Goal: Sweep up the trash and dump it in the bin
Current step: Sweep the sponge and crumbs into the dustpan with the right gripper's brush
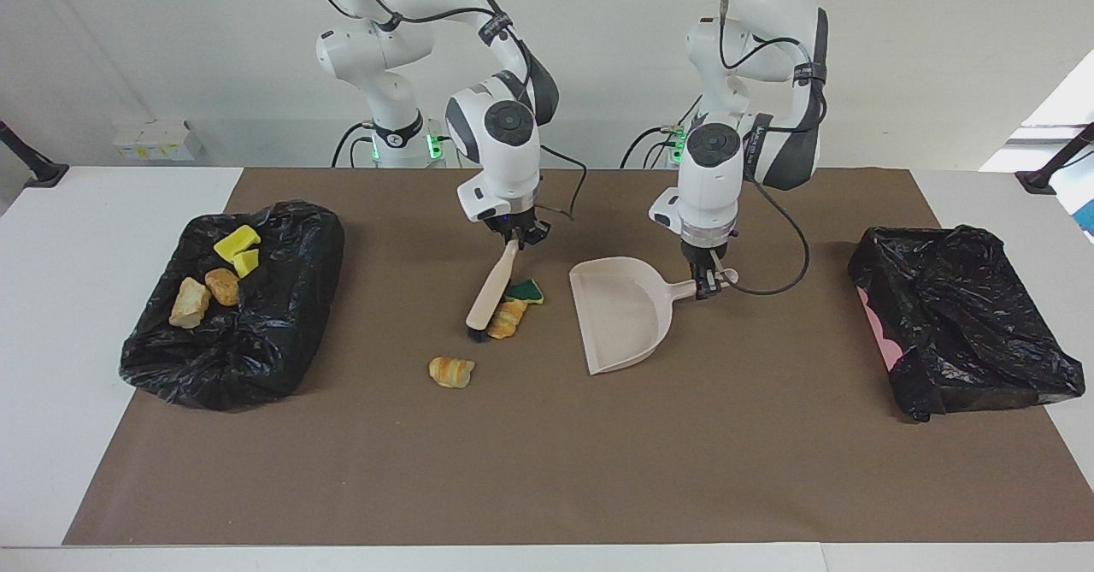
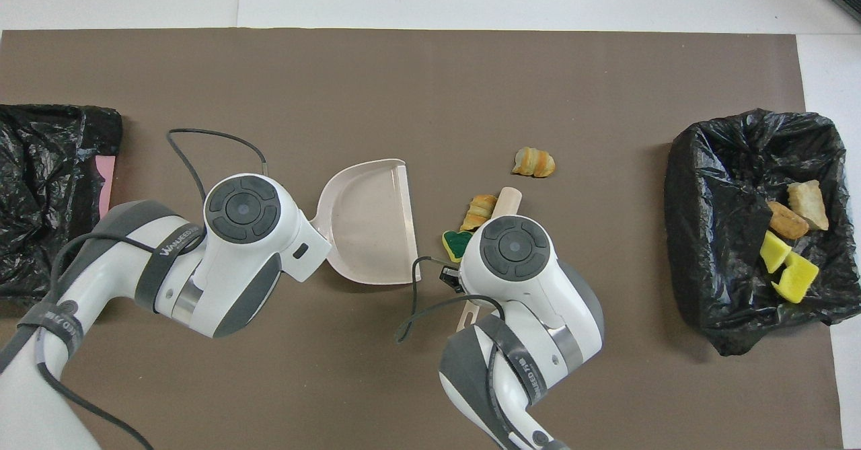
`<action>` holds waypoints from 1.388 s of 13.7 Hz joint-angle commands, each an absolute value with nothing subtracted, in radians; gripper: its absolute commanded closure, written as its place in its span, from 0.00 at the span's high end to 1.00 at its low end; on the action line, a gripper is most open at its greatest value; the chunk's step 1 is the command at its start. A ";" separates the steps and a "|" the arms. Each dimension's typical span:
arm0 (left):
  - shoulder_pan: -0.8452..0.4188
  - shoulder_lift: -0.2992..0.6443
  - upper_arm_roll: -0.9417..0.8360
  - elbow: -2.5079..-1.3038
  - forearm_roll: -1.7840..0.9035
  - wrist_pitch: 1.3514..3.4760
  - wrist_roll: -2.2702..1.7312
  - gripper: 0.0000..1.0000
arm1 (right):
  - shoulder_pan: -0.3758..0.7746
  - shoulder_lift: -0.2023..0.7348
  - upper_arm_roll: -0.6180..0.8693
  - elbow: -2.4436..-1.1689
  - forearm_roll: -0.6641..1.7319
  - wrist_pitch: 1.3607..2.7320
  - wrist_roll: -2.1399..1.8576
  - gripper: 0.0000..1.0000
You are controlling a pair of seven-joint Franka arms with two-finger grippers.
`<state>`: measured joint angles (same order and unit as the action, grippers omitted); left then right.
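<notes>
The second croissant [image 2: 534,162] is past the brush's tip, so the robot's right gripper should finish this stroke and then bring the brush back behind that croissant before dumping.
My right gripper [image 1: 513,237] is shut on the handle of the beige brush [image 1: 492,291], whose black bristles rest on the mat. Against the brush lie a green-topped sponge [image 1: 523,290] [image 2: 457,241] and a croissant [image 1: 507,318] [image 2: 479,209]. They sit between the brush and the open mouth of the beige dustpan [image 1: 620,311] [image 2: 366,221]. My left gripper [image 1: 708,283] is shut on the dustpan's handle. A second croissant [image 1: 450,372] [image 2: 534,162] lies alone, farther from the robots. In the overhead view the wrists hide both grippers.
A black-lined bin [image 1: 256,333] [image 2: 713,188] at the right arm's end holds yellow sponge pieces [image 2: 787,268] and bread lumps [image 2: 797,211]. Another black-lined bin [image 1: 957,324] [image 2: 47,188] stands at the left arm's end. A brown mat [image 1: 547,469] covers the table.
</notes>
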<state>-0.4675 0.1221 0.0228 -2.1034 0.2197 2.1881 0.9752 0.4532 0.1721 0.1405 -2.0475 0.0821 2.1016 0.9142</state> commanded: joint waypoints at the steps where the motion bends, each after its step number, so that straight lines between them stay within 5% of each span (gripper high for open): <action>1: -0.508 0.069 0.034 -2.158 0.249 2.166 0.940 0.00 | 0.449 0.221 0.170 -1.970 0.155 2.089 0.838 0.00; 10: -0.497 0.051 0.031 -2.197 0.249 2.189 0.881 0.00 | 0.457 0.215 0.221 -1.879 0.462 2.041 0.497 0.00; 15: -0.491 0.052 0.031 -2.195 0.247 2.181 0.778 0.00 | 0.330 0.218 0.215 -1.778 0.232 1.852 0.495 0.00; 19: -0.503 0.055 0.031 -2.184 0.247 2.166 0.688 0.00 | 0.204 0.238 0.219 -1.781 -0.021 1.844 0.468 0.00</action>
<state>-0.4923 0.0818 0.0261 -2.1662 0.2209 2.1785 0.7697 0.2500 0.2146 0.2037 -1.7972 0.0764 1.8606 0.5068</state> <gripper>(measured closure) 0.683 0.744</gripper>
